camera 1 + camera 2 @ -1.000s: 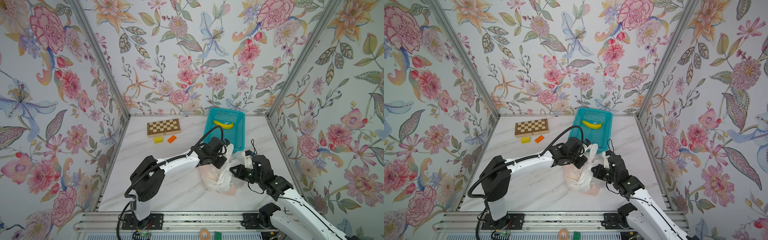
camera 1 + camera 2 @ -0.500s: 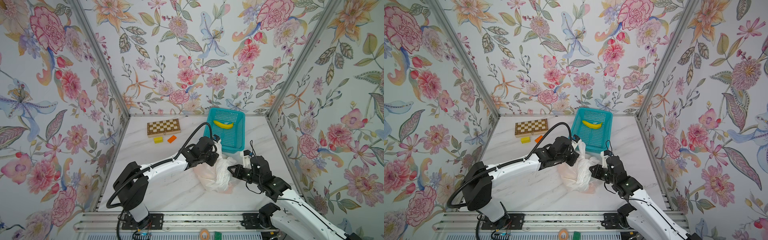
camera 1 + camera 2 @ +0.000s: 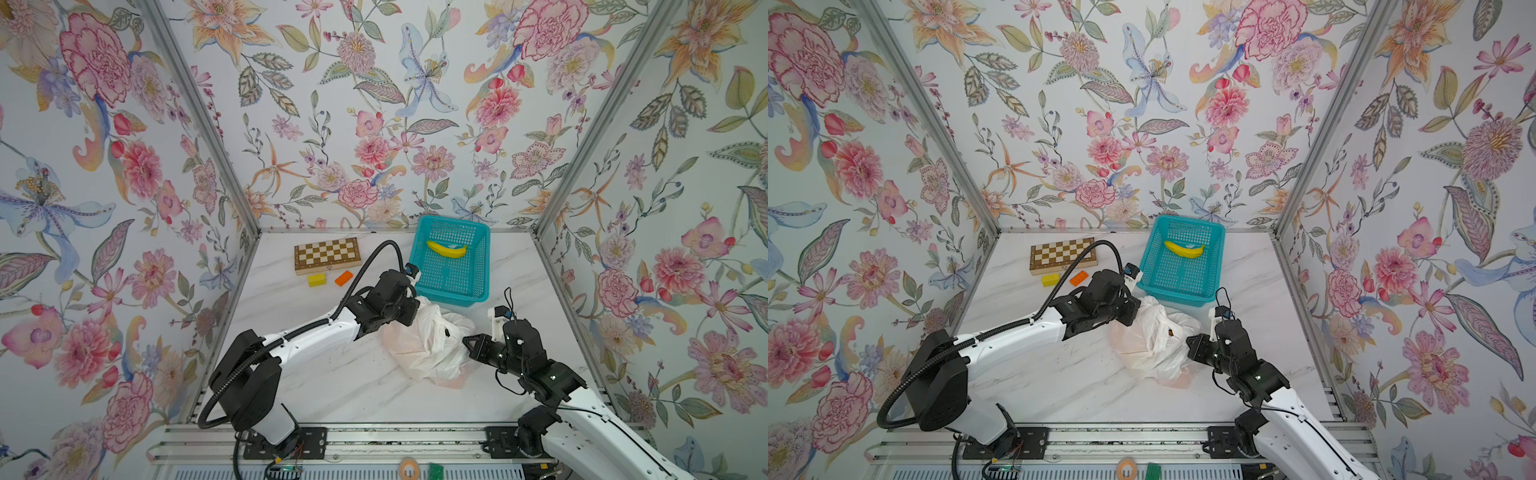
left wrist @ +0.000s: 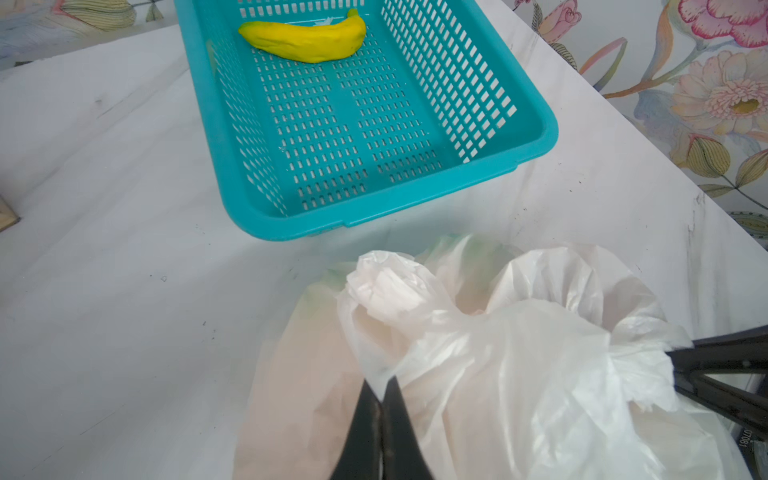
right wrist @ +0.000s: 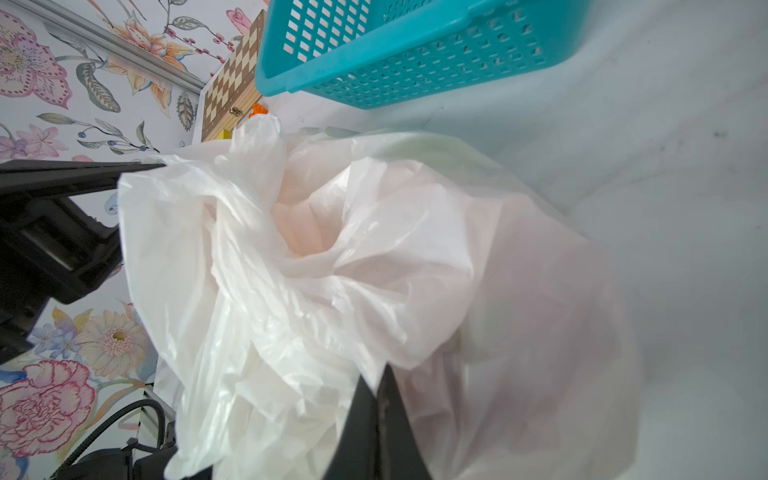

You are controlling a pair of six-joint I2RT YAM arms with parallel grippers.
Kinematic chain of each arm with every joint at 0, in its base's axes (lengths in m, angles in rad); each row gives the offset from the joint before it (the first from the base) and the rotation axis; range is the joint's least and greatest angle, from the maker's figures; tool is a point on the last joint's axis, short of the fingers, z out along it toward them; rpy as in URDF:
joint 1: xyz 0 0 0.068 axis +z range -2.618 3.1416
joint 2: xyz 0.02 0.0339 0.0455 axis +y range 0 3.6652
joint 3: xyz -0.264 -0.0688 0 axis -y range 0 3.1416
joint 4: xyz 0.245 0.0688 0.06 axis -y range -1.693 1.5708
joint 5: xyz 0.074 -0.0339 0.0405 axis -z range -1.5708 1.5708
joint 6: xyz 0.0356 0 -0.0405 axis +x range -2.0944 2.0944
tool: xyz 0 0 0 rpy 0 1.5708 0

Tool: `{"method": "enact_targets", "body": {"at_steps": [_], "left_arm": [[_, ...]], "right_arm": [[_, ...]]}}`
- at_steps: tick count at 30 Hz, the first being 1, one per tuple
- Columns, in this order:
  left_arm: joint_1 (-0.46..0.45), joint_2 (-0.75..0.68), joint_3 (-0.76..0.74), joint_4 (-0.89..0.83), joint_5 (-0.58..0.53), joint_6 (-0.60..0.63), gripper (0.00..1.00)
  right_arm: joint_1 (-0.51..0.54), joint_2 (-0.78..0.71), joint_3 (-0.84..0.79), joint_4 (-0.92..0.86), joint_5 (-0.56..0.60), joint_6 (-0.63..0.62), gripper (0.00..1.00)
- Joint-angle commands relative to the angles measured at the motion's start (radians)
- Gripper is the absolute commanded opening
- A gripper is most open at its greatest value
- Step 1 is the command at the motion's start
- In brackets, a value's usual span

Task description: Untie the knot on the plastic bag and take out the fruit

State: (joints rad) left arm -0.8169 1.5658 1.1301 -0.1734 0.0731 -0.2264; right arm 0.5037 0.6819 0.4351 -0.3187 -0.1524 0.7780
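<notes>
The bag's opening droops into a narrow gap, so the robot's left gripper should grip the film again next to the opening, and both grippers should raise it open before they take fruit.
The plastic bag of thin white film lies in front of the teal basket, seen in both top views. My left gripper is shut on a fold of its film at the bag's left rear edge. On the bag's right side, my right gripper is shut on the film. The film is stretched between the two. A crumpled bunch with a short tail sticks up; whether it is the knot I cannot tell. The fruit shows only as pink and green tints through the film.
The teal mesh basket holds a yellow banana just behind the bag. A folded chessboard, a yellow block and an orange block lie at the back left. Floral walls close in three sides.
My left gripper has pulled leftward, away from the basket, drawing the film with it. The bag has spread wider and lower. The right gripper has shifted only slightly right.
</notes>
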Motion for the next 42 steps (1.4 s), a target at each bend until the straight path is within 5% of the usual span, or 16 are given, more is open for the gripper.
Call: {"method": "enact_targets", "body": {"at_steps": [1, 9, 22, 28, 36, 42], "left_arm": [[0.018, -0.054, -0.017, 0.02, -0.057, -0.004, 0.01], [0.006, -0.099, 0.038, 0.047, 0.079, 0.031, 0.47], [-0.094, 0.145, 0.346, -0.289, 0.048, 0.169, 0.64], [-0.094, 0.181, 0.371, -0.332, 0.063, 0.171, 0.54], [-0.094, 0.152, 0.342, -0.282, 0.0, 0.123, 0.13], [-0.089, 0.1, 0.303, -0.22, -0.118, 0.074, 0.04]], "right_arm": [[-0.001, -0.013, -0.004, -0.079, 0.076, -0.015, 0.0], [0.033, -0.011, 0.181, -0.172, 0.126, -0.135, 0.49], [0.07, 0.219, 0.329, -0.147, 0.028, -0.316, 0.58], [0.07, 0.287, 0.323, -0.085, 0.022, -0.321, 0.5], [0.069, 0.321, 0.285, -0.028, 0.018, -0.324, 0.23], [0.065, 0.298, 0.264, -0.037, 0.026, -0.323, 0.03]]}}
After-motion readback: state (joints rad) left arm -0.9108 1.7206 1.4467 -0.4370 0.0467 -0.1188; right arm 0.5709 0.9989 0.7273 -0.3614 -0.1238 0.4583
